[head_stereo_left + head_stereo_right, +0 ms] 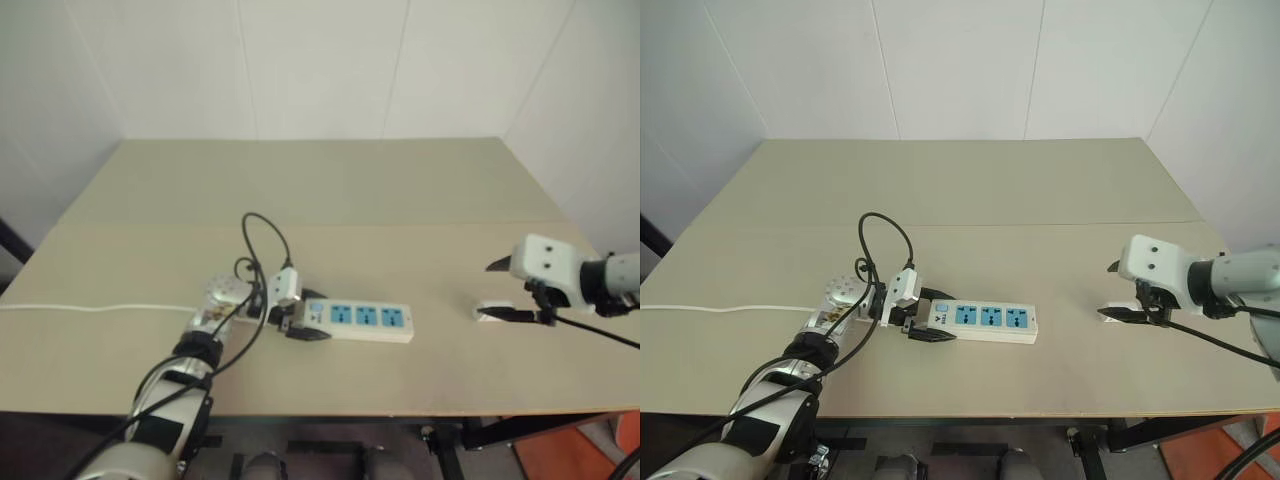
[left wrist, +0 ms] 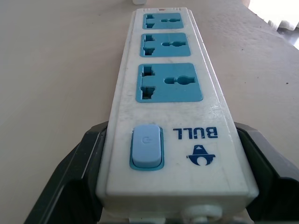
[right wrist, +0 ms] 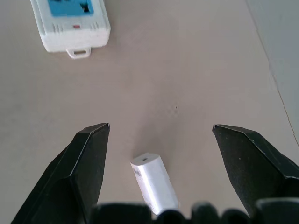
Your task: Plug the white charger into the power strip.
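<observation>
I can see a small slot in the charger's end toward the power strip. The white charger is lying on its side, so I will need to turn it slot-up before I push it into a socket.
The power strip, a long white bar with three blue sockets, lies on the tan table near its front edge. My left gripper is shut on its switch end; in the left wrist view a black finger presses each side of the strip. The white charger lies flat on the table at the right, apart from the strip. My right gripper hangs open well above it, one finger on each side, touching nothing. The head view shows the charger under that gripper.
The strip's thin white cord runs left along the table to its edge. A seam crosses the tabletop. White walls close the back and the right side. Bare table lies between the strip's free end and the charger.
</observation>
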Available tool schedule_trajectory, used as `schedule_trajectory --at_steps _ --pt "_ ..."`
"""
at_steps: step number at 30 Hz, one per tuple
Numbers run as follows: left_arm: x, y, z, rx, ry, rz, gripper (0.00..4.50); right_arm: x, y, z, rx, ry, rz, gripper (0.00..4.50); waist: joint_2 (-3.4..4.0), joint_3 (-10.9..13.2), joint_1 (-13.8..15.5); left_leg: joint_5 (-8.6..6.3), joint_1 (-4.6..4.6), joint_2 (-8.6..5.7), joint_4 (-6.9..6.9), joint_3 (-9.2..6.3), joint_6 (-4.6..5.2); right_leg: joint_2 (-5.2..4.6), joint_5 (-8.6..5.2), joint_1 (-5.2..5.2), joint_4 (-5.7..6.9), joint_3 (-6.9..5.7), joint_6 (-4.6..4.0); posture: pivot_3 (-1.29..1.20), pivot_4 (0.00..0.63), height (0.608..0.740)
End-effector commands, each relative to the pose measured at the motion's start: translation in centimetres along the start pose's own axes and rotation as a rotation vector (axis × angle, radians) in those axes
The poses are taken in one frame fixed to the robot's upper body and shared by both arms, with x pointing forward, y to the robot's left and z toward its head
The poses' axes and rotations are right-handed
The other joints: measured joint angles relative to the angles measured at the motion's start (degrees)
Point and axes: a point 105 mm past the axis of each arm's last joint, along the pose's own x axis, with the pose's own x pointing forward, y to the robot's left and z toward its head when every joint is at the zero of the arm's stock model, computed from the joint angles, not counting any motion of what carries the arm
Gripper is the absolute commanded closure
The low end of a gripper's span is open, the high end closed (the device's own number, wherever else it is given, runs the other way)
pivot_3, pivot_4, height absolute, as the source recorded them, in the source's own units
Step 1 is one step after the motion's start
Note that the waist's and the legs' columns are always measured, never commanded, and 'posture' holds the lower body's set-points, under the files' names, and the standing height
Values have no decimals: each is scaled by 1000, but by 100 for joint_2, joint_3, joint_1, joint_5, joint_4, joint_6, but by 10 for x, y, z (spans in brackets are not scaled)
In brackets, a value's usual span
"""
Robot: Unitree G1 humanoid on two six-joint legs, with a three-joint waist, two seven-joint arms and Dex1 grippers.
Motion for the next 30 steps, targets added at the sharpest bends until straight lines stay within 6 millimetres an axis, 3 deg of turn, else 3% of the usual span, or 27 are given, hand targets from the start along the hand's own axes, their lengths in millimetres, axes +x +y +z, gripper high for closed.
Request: schedule_trajectory --at_steps 1,14,26,30 --pt "7 -1 2 3 -7 -10 1188 2 -7 -5 -81 59 49 332 0 0 -1 0 0 0 1 1 0 0 0 0 -1 0 0 0 150 740" --pt "11 2 5 -7 -25 21 1188 42 -14 -33 -177 293 257 332 3 -2 38 0 -2 -2 3 3 -1 -2 0 -2 -1 -1 0 0 150 740" --pt "8 1 3 -11 -21 47 1188 54 -8 -52 -186 367 349 332 5 -3 29 1 1 -1 3 3 -2 -2 0 -1 0 -1 -1 0 150 740" --pt "7 1 4 -10 -21 54 1188 57 -5 -53 -185 361 368 1233 5 -3 18 1 2 -1 3 3 -2 -2 1 2 -1 -1 -1 0 150 740"
